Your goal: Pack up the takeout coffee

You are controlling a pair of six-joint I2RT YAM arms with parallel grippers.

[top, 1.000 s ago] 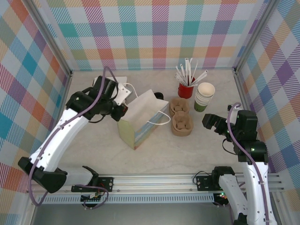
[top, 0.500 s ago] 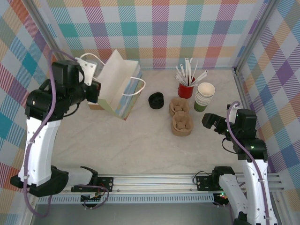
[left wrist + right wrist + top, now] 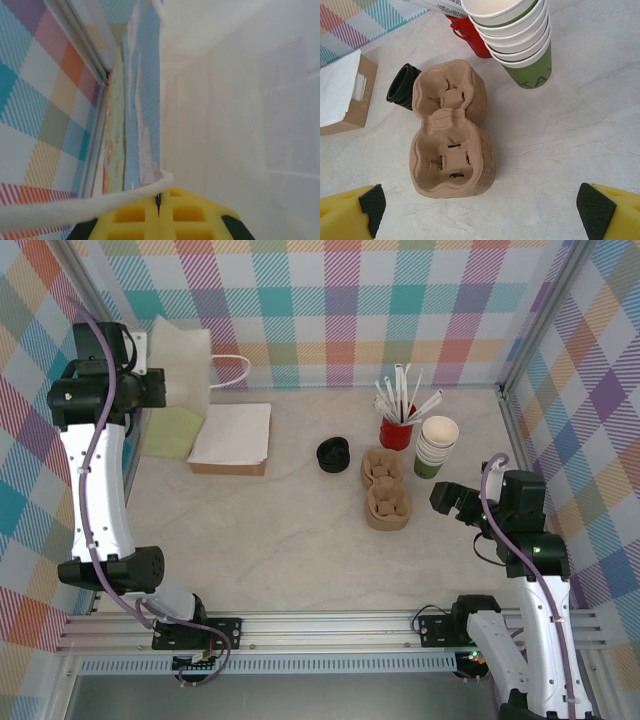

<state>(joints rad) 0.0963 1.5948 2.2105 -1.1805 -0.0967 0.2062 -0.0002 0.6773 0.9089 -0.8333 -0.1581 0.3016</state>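
I should keep moving the white paper bag (image 3: pixel 186 368), which is open, with my left gripper to the free space (image 3: pixel 160 462) beside the napkin box until the bag stands there.
The takeout coffee cup (image 3: pixel 437 445) (image 3: pixel 520 35), olive-green outside and cream inside, tops a stack of like cups at the back right with no lid on it. Black lids (image 3: pixel 333 454) (image 3: pixel 404 86) lie left of the brown pulp carrier (image 3: pixel 387 488) (image 3: pixel 451 145). My left gripper (image 3: pixel 150 390) (image 3: pixel 160 192) is raised at the far left, shut on the rim of a paper bag (image 3: pixel 182 358) (image 3: pixel 240 125) that hangs from it. My right gripper (image 3: pixel 455 502) (image 3: pixel 482 220) stands open just right of the carrier, holding nothing.
A red cup of white straws (image 3: pixel 397 430) (image 3: pixel 470 37) stands behind the carrier, left of the green cups. A brown box of white napkins (image 3: pixel 232 435) (image 3: pixel 342 95) lies at the back left, below the hanging bag. Checked walls close in the table.
My left arm has lifted the bag from the table's middle up to the back-left corner, uncovering the black lids and the napkin box. The right arm has not moved.
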